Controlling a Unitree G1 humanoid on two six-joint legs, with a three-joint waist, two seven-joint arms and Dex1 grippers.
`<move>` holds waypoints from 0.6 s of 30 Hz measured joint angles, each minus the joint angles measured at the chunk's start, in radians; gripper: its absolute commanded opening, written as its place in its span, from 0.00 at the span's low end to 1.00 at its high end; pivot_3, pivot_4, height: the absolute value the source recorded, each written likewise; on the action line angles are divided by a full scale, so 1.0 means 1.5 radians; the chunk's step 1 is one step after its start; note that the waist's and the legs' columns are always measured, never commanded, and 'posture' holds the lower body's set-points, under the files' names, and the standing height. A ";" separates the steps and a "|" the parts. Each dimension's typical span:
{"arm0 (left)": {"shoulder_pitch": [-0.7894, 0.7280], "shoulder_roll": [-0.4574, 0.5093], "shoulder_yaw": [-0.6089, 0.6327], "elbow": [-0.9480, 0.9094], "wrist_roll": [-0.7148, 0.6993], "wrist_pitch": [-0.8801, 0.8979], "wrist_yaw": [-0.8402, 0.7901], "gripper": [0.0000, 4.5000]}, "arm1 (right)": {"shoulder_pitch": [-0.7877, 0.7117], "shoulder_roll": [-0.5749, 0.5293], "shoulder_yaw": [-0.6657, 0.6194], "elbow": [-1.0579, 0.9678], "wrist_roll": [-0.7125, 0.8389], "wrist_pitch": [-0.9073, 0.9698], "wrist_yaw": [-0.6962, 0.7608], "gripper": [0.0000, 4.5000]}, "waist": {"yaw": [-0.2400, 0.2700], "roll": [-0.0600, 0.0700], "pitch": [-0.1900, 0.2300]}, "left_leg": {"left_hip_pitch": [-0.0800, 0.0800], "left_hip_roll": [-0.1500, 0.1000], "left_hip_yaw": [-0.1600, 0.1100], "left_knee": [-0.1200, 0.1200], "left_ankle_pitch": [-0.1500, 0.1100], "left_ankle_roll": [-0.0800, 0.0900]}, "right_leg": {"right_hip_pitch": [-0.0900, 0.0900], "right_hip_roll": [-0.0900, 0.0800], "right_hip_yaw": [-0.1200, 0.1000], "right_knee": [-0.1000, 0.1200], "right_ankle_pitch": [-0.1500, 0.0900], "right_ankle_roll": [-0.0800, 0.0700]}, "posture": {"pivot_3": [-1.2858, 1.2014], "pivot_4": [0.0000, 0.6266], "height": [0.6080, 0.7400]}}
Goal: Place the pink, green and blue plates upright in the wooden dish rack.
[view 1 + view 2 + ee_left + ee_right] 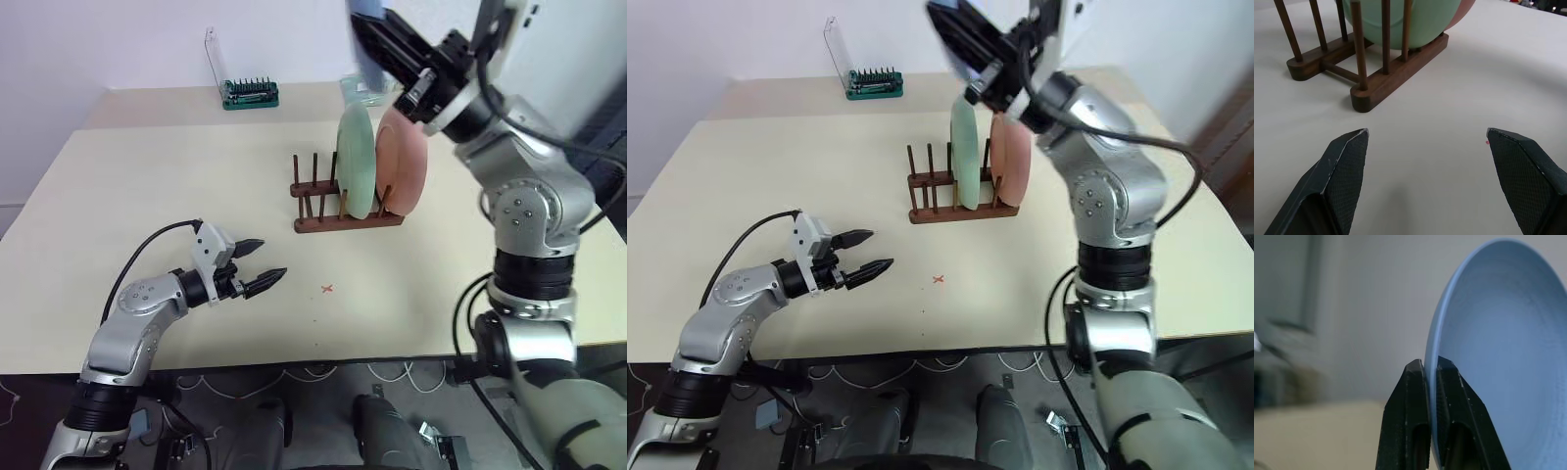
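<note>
My right gripper should keep lowering the blue plate (1508,328), already on edge, toward the rack's free slots (307,193), which stand open, until the plate rests there.
The wooden dish rack (345,221) stands at the middle of the table. A mint green plate (357,162) and a pink plate (404,164) stand upright in it side by side, the pink one to the right. My right gripper (377,34) is raised high above the rack, shut on the rim of the light blue plate (1498,357), which it holds on edge. My left gripper (263,262) hovers low over the table to the front left of the rack, open and empty, pointing at the rack's free pegs (1356,44).
A green screwdriver-bit holder (251,94) sits at the back of the table. A small red cross (327,289) is marked on the tabletop in front of the rack. The table's front edge (294,364) runs beneath my left arm.
</note>
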 measured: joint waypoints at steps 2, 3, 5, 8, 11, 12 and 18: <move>0.005 0.001 0.003 -0.001 0.000 0.000 0.004 0.89 | -0.002 0.012 -0.013 -0.003 0.052 0.040 -0.015 0.01 | 0.000 0.000 0.000 | 0.000 0.000 0.000 0.000 0.000 0.000 | 0.000 0.000 0.000 0.000 0.000 0.000 | 0.52 0.24 1.00; 0.009 0.001 0.005 -0.001 0.000 0.000 0.007 0.89 | -0.001 0.029 -0.025 -0.002 0.080 0.063 -0.033 0.01 | -0.002 0.000 0.000 | 0.000 0.000 0.000 0.000 0.000 0.000 | 0.000 0.000 0.000 0.000 0.000 0.000 | 0.52 0.24 1.00; 0.017 0.001 0.006 -0.007 0.000 0.000 0.014 0.89 | 0.008 0.056 -0.033 0.007 0.119 0.106 -0.072 0.01 | -0.006 0.000 0.000 | 0.000 0.000 0.001 -0.001 0.000 0.000 | -0.001 0.000 0.000 0.001 0.000 0.000 | 0.52 0.24 1.00; 0.025 0.001 0.007 -0.016 0.000 0.000 0.019 0.89 | 0.035 0.077 -0.027 0.036 0.133 0.154 -0.118 0.01 | -0.007 0.001 0.000 | 0.000 0.000 0.001 -0.001 0.000 0.000 | -0.002 0.000 0.000 0.002 0.000 0.000 | 0.52 0.24 1.00; 0.030 0.001 0.008 -0.020 0.000 0.000 0.026 0.89 | 0.042 0.113 -0.034 0.064 0.154 0.197 -0.183 0.01 | -0.008 0.001 0.000 | 0.000 0.000 0.001 -0.001 0.000 0.000 | -0.003 0.000 0.000 0.002 0.000 0.000 | 0.52 0.24 1.00; 0.031 0.001 0.008 -0.020 0.000 0.000 0.027 0.89 | 0.045 0.118 -0.034 0.065 0.156 0.207 -0.196 0.01 | -0.007 0.001 0.000 | 0.000 0.000 0.001 -0.001 0.000 0.000 | -0.003 0.000 0.000 0.002 0.000 0.000 | 0.52 0.24 1.00; 0.036 0.005 0.008 -0.021 0.000 0.000 0.030 0.89 | 0.048 0.129 -0.035 0.078 0.164 0.237 -0.232 0.01 | -0.007 0.001 0.000 | 0.000 0.000 0.001 -0.001 0.000 0.000 | -0.003 0.000 0.000 0.002 0.000 0.000 | 0.52 0.24 1.00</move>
